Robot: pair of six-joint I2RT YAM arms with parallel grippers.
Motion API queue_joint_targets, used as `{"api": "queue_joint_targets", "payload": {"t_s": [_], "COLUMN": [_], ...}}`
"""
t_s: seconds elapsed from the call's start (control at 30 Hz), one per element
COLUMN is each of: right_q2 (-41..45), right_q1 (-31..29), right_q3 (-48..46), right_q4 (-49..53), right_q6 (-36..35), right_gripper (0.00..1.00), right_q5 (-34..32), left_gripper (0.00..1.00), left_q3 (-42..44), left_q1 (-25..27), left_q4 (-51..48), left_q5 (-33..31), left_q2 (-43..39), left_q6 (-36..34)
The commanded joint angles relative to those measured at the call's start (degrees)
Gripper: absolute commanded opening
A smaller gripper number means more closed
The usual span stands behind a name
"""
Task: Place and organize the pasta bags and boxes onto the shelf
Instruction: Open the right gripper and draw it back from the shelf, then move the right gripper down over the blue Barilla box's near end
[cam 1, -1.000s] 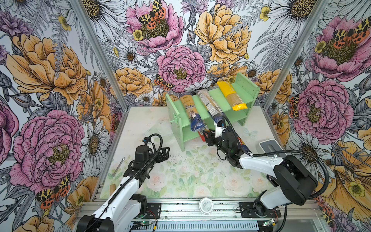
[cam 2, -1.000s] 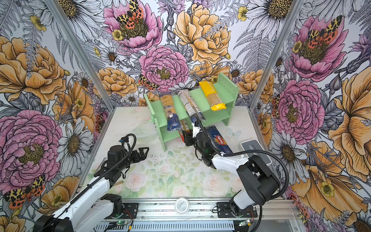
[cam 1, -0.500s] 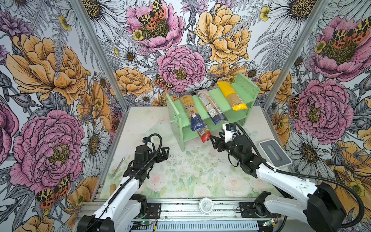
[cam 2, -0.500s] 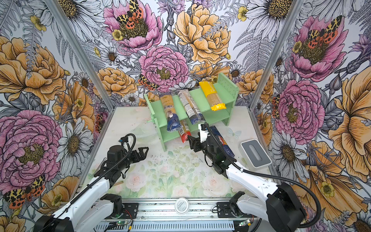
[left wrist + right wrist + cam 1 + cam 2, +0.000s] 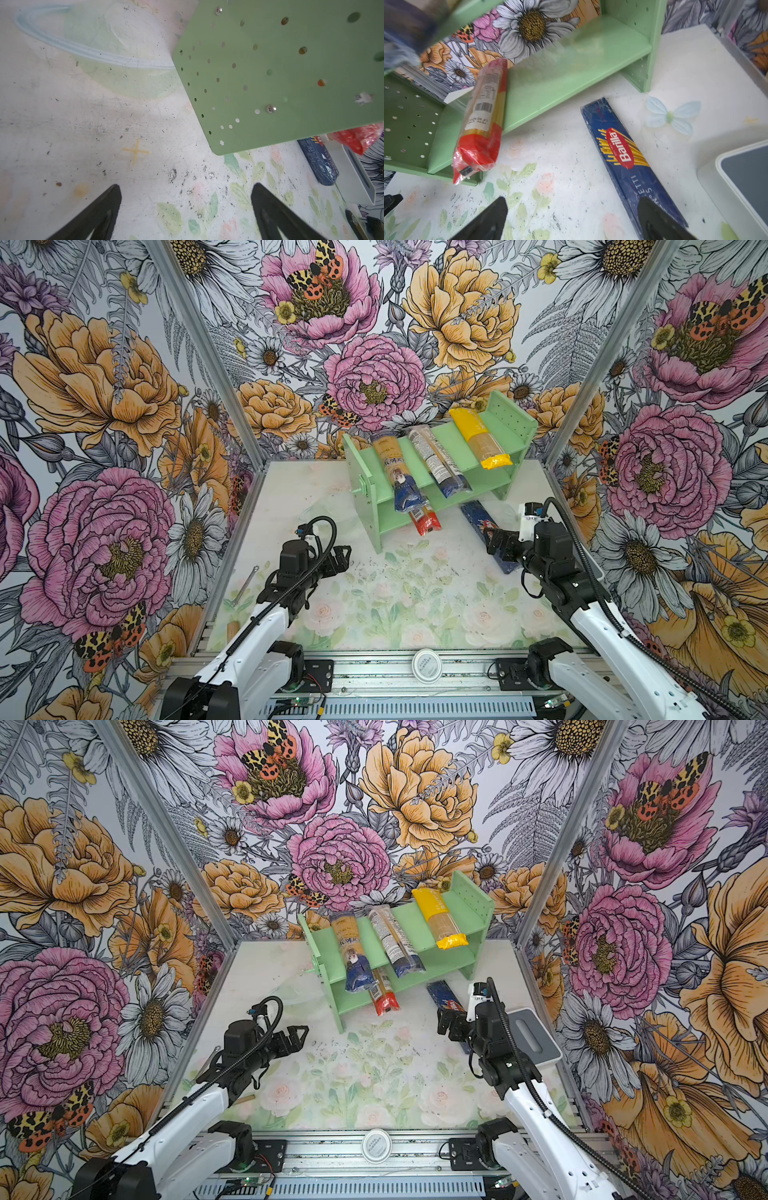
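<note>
The dark-blue box point(image 5: 479, 517) is clear of the shelf and white bin, so my right gripper should keep going down over the box's near end point(image 5: 507, 565) until its fingers are on both sides of it.
The mint-green shelf point(image 5: 513, 423) point(image 5: 473, 898) stands at the back of the table. Across its tiers lean two clear packs with dark-blue ends point(image 5: 397, 470) point(image 5: 436, 460) and a yellow pack point(image 5: 478, 435). A red pack point(image 5: 424, 520) point(image 5: 481, 128) lies on the lower tier, its end sticking out over the front. The dark-blue box point(image 5: 482, 522) point(image 5: 627, 158) lies on the table in front of the shelf's right end. My right gripper point(image 5: 496, 541) point(image 5: 571, 207) is open, one finger over the box's near end, holding nothing. My left gripper point(image 5: 338, 560) point(image 5: 185, 193) hangs open and empty over the table, left of the shelf's side panel point(image 5: 280, 72).
A white bin with a grey lid point(image 5: 532, 1036) point(image 5: 741, 180) sits at the table's right edge, close to the right arm. A thin metal tool point(image 5: 245, 585) lies by the left edge. A round white cap point(image 5: 427, 664) rests on the front rail. Floral walls enclose three sides.
My right gripper has let go of the red pack at the lower tier, drawn back to the right over the dark-blue box, and opened wide. The left arm has not moved.
</note>
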State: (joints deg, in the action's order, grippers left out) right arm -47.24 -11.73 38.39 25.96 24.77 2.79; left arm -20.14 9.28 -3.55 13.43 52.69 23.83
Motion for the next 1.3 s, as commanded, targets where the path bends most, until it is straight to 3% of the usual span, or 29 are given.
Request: {"api": "queue_joint_targets", "payload": {"t_s": [0.0, 0.23, 0.43, 0.83, 1.27], "right_q2": [-3.4, -12.0, -17.51, -29.03, -35.07], "right_q1": [3.11, 11.04, 15.14, 15.04, 10.58], "right_q3": [2.42, 3.73, 5.87, 7.53, 7.36], "right_q4": [6.72, 8.1, 7.89, 4.6, 0.0], "right_q6": [2.2, 0.82, -0.16, -2.57, -2.92], "right_gripper": [0.99, 1.0, 0.99, 1.0, 0.99], "right_q5": [3.07, 7.88, 8.0, 4.14, -1.13], "left_gripper": [0.99, 0.99, 0.99, 0.99, 0.99], "left_q3": [-1.13, -1.39, -1.48, -1.57, -1.31], "left_q1": [-0.32, -0.38, -0.35, -0.31, -0.24], "left_q4": [1.45, 0.43, -0.28, -0.35, -1.45], "left_q5": [1.43, 1.02, 0.65, 0.72, 0.37], "left_q2": [0.2, -0.45, -1.52, -1.89, -3.38], "left_q6": [-0.7, -0.63, -0.45, -0.11, -0.06]}}
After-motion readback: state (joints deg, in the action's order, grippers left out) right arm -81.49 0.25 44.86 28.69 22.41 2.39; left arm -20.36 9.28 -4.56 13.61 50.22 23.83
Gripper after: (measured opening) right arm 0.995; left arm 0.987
